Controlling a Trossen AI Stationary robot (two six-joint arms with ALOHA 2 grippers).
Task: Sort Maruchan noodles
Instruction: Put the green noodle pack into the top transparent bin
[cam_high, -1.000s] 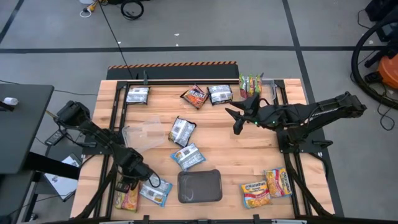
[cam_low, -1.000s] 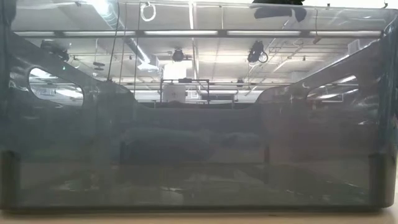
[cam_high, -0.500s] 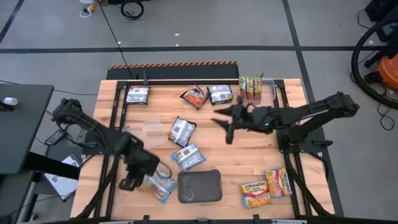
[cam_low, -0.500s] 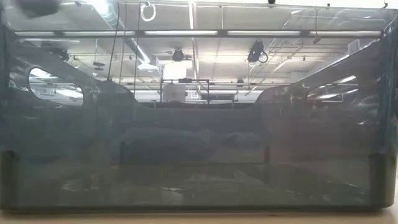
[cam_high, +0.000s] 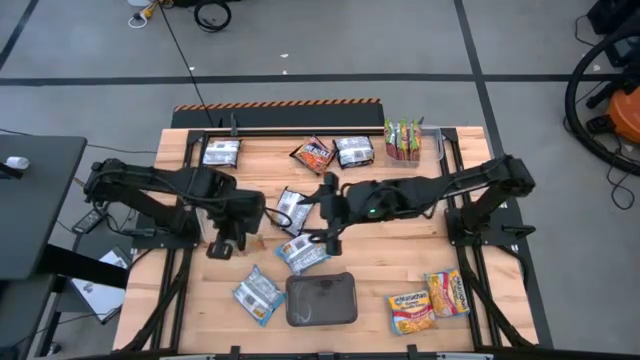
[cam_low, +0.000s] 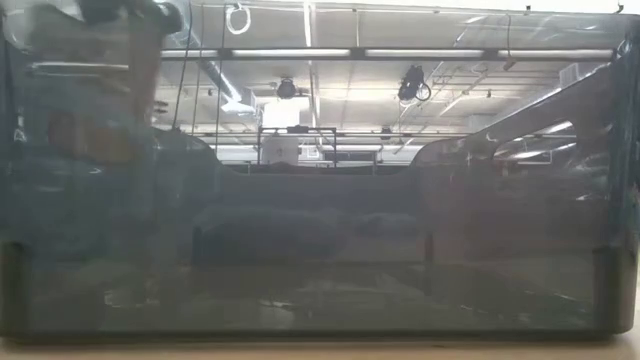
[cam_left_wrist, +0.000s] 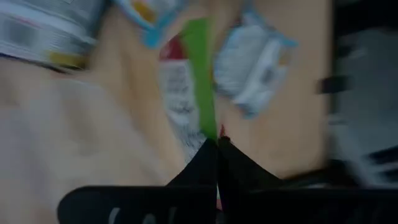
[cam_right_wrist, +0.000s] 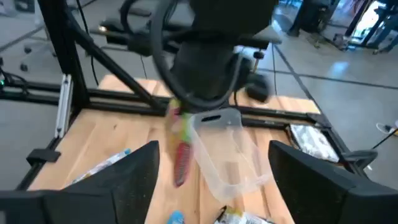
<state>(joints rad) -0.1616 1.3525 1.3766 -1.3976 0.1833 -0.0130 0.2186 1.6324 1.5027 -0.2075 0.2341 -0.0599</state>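
The yellow-green noodle packet (cam_left_wrist: 190, 90) is hanging from my left gripper, a long way from the standing green packets (cam_high: 403, 140). So my right gripper should take the packet and bring it over to them.
My left gripper (cam_high: 222, 243) hangs over the table's left-centre, shut on a yellow-green and red noodle packet (cam_right_wrist: 180, 152) that shows edge-on above a clear tub (cam_right_wrist: 227, 155). My right gripper (cam_high: 325, 235) is open at the table's middle, high above a blue-white packet (cam_high: 303, 252) that lies flat. Other packets lie flat on the wood: another blue-white one (cam_high: 258, 295), silver ones (cam_high: 293, 208) (cam_high: 354, 150) (cam_high: 222, 152), a dark red-brown one (cam_high: 313, 154) and two yellow-orange ones (cam_high: 411, 310). Green packets (cam_high: 403, 138) stand on edge at the far right. My left gripper pinches the packet's upper edge (cam_left_wrist: 208, 134) between its two fingers, coming from above. The packet is lifted clear and hangs below the fingers, edge-on, over the clear tub.
A dark grey tray (cam_high: 321, 299) sits at the near centre. The low view is filled by a translucent tub wall (cam_low: 320, 240). Black frame rails run along the table's left and right sides. Bare wood lies between the tray and the yellow-orange packets.
My left gripper rose from the near-left corner with the packet and swung toward the far side and centre, over the clear tub; the packet is lifted clear. My right gripper travelled from the far right toward the table's left and near side, ending over the blue-white packet.
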